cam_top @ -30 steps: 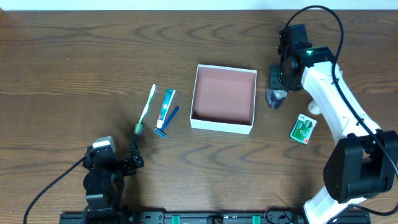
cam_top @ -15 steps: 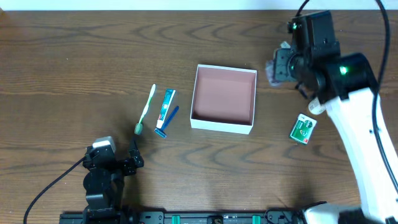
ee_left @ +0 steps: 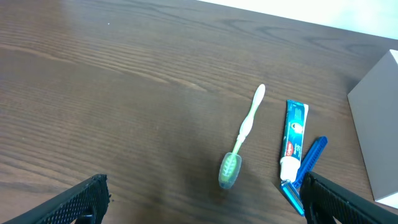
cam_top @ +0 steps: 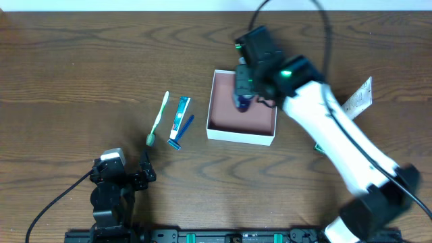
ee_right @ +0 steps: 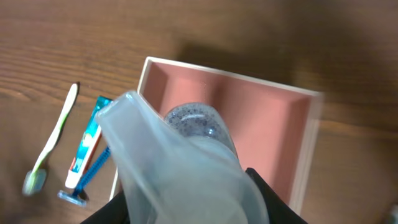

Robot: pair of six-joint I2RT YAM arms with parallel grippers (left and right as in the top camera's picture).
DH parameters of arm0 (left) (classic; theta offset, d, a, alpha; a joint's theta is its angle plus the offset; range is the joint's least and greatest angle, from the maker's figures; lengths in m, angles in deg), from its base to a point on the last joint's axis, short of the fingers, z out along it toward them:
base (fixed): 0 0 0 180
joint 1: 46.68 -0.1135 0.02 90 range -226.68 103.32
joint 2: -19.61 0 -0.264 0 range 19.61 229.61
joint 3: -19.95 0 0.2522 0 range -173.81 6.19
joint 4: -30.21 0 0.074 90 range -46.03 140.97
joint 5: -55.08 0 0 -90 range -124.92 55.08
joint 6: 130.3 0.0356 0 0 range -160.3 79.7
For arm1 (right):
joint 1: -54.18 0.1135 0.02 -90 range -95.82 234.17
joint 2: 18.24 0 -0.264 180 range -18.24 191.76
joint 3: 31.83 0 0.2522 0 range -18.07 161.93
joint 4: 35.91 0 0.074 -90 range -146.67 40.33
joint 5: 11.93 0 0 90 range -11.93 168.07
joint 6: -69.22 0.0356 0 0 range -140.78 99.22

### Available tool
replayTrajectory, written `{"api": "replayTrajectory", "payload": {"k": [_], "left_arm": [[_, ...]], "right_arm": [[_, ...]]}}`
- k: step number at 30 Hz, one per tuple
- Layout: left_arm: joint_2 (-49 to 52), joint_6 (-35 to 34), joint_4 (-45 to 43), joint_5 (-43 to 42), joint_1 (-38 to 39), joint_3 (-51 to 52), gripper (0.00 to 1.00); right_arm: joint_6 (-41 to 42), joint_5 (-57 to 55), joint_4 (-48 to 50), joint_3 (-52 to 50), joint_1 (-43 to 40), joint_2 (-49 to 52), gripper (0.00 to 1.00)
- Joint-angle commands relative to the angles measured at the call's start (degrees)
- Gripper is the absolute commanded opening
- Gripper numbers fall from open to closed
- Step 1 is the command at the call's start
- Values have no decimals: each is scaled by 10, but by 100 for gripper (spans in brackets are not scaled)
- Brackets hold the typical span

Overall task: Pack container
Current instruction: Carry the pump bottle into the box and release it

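Observation:
The clear bottle [cam_top: 242, 104] hangs base-down over the empty container, so my right gripper should keep moving toward the container's side [cam_top: 221, 105] by the toothpaste tube and let go there.
The container [cam_top: 241, 137], a white box with a pinkish-brown inside, sits mid-table; it also shows in the right wrist view [ee_right: 273, 118] and at the left wrist view's right edge [ee_left: 378, 124]. My right gripper [cam_top: 243, 88] is shut on a small clear bottle [cam_top: 242, 101] with bluish-grey contents [ee_right: 186, 155] and holds it over the container's far part. A green toothbrush [cam_top: 158, 118], a toothpaste tube [cam_top: 180, 113] and a blue razor [cam_top: 181, 133] lie left of the container. My left gripper [cam_top: 144, 173] is open and empty near the front left [ee_left: 205, 205].
A white squeeze tube stands on its cap at the right, past my right arm. The toothbrush [ee_left: 244, 137], toothpaste [ee_left: 294, 138] and razor [ee_left: 305, 174] lie just ahead of my left gripper. The table's far edge runs along the top.
My right gripper has lifted the bottle from right of the container and carried it left, over the container. The squeeze tube is uncovered. The left arm has not moved.

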Motion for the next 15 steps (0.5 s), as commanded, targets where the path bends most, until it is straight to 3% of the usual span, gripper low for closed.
{"api": "replayTrajectory", "payload": {"k": [1,9,13,15], "left_arm": [[-4,-1,2,0,2,10,98],[-4,-1,2,0,2,10,98],[-4,-1,2,0,2,10,98],[-4,-1,2,0,2,10,98]], "right_arm": [[49,-9,26,4,10,45,4],[108,1,51,4,10,128,3],[77,27,58,4,10,125,16],[42,39,57,5,10,118,33]]}}
